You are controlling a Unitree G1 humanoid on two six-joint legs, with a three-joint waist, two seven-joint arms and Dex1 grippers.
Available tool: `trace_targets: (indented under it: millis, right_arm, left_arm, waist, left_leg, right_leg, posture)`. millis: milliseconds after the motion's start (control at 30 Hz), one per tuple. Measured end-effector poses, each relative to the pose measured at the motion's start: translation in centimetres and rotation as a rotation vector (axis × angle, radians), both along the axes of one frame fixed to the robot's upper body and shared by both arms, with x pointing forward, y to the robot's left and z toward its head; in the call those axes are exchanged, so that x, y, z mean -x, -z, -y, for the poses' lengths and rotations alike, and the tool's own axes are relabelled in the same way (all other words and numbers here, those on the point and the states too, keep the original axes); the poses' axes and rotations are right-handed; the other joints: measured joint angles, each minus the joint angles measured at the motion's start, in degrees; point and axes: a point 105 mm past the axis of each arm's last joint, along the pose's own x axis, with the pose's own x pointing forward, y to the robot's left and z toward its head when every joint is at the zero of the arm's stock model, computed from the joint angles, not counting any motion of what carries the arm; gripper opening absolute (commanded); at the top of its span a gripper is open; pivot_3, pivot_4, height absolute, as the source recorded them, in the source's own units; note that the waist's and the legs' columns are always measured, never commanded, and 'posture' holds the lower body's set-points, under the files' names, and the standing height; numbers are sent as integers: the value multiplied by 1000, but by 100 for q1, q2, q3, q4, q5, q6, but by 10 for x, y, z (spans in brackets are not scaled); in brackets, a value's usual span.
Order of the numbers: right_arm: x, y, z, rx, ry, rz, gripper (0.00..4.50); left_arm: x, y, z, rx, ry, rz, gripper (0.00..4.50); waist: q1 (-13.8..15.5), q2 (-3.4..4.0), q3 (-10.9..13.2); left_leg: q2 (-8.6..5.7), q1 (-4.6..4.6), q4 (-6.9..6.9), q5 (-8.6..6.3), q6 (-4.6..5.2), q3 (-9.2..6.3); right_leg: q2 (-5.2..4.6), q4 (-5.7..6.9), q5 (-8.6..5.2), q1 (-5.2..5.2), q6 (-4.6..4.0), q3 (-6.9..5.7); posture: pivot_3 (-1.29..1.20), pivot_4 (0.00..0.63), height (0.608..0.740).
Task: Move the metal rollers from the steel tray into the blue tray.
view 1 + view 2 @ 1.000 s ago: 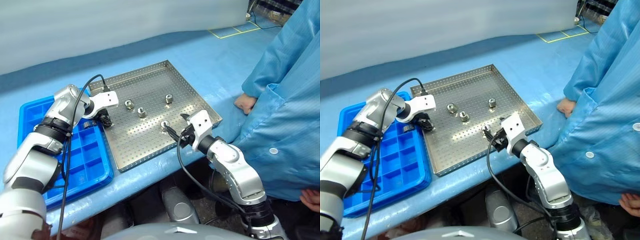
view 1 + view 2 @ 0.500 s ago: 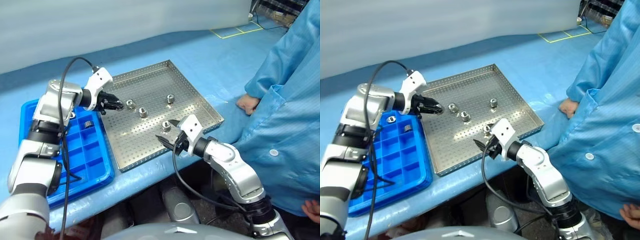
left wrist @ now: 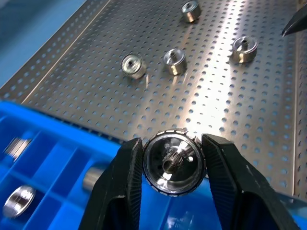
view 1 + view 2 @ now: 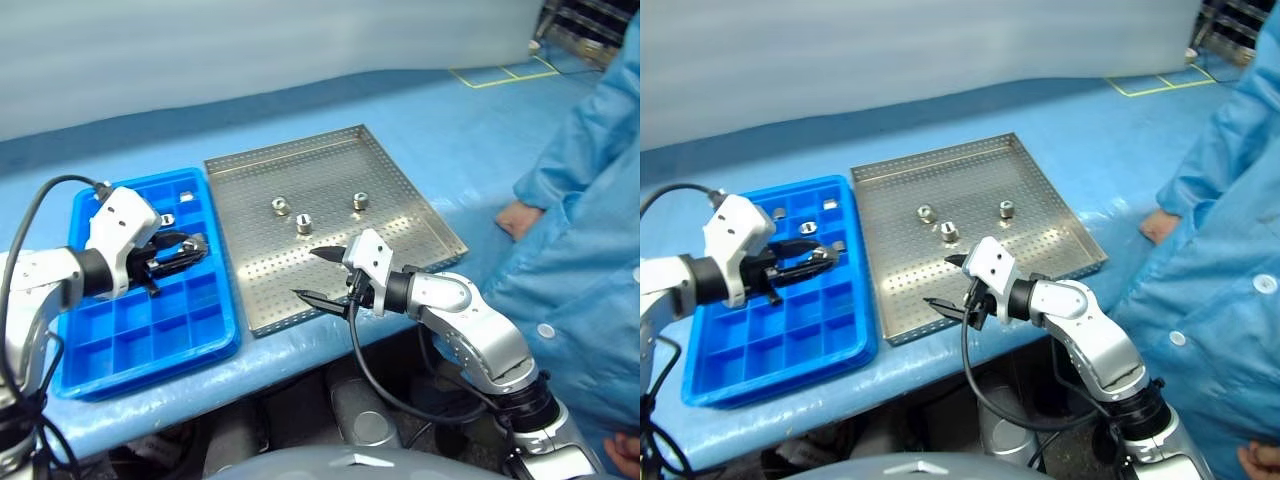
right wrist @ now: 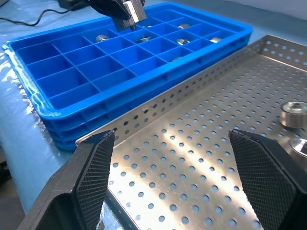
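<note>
The metal roller (image 3: 172,163) is clear above the blue tray's sides, and the blue tray's near corner section (image 4: 92,359) is empty. I should keep my left gripper going there and let go of the roller inside.
My left gripper (image 4: 192,248) is shut on one metal roller (image 3: 170,160), which sits end-on between its two fingers above the blue tray (image 4: 150,330), near the edge next to the steel tray (image 4: 245,185). Several more rollers lie loose on the steel tray's perforated floor, among them three at its middle (image 4: 281,207) (image 4: 304,225) (image 4: 361,201). A few rollers rest in the blue tray's far compartments (image 5: 182,26). My right gripper (image 4: 305,274) hangs open and empty over the near part of the steel tray, pointing towards the blue tray.
Both trays rest side by side on a blue table top. A person in a blue coat (image 4: 590,200) stands at the right, with a hand (image 4: 520,215) resting on the table beside the steel tray. Black cables trail from both wrists.
The camera has swung. My left gripper, still shut on the roller, has drawn back from the steel tray to above the blue tray. My right gripper has swung left, staying open.
</note>
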Motion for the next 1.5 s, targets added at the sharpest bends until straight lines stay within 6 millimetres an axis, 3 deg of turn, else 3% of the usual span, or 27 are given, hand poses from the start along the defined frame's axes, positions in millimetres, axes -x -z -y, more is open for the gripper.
trace_targets:
  millis: [233,433,600,667,867,1133,1367,1500]
  right_arm:
    - [-4,12,4,13,29,-57,4017]
    - [-4,12,3,14,27,-67,4017]
    - [-4,11,1,6,25,-66,4017]
    - [-4,11,1,4,23,-66,4017]
    - [-4,10,-1,-5,28,-65,4017]
    - [-6,11,2,-1,62,-58,4017]
    - [-14,15,12,41,142,-40,4017]
    - [-21,18,24,80,216,-17,4017]
  left_arm:
    - [33,15,-29,-45,-201,-31,1621]
    - [46,26,-33,-36,-242,-72,1621]
    - [50,41,-30,-35,-248,-106,1621]
    - [49,43,-28,-39,-236,-102,1621]
    - [43,47,-24,-39,-213,-87,3599]
    - [28,31,-9,95,-161,-6,3599]
    - [16,20,24,210,-6,56,3599]
    - [-8,17,47,278,70,129,3599]
  waist:
    - [667,-16,0]
    - [1087,-23,-5]
    - [1230,-25,-6]
    - [1245,-25,-6]
    - [1237,-23,-5]
    - [1221,-24,-6]
    - [1190,-25,-6]
    - [1185,-25,-8]
  left_leg:
    - [3,2,-1,-25,-41,-6]
    - [9,0,0,-27,-44,-3]
    - [12,-3,-1,-32,-45,-1]
    - [14,-4,-1,-34,-46,-1]
    - [20,-4,-1,-45,-48,4]
    - [26,-5,0,-50,-48,5]
    - [26,-4,3,-45,-39,11]
    - [24,-3,10,-43,-36,17]
  right_leg:
    - [-12,-8,-6,-21,-14,-24]
    - [-19,-21,-5,-19,-20,-37]
    - [-26,-26,-5,-21,-22,-46]
    - [-28,-27,-6,-22,-24,-51]
    - [-33,-29,-9,-25,-30,-66]
    - [-25,-29,-13,-23,-36,-77]
    - [-22,-29,-13,-20,-36,-76]
    - [-20,-28,-13,-14,-36,-76]
  posture:
    - [-28,150,740]
    - [-18,150,740]
    - [-20,150,740]
    - [-31,150,740]
    - [-55,150,740]
    - [-88,150,740]
    - [-134,150,740]
    - [-183,150,740]
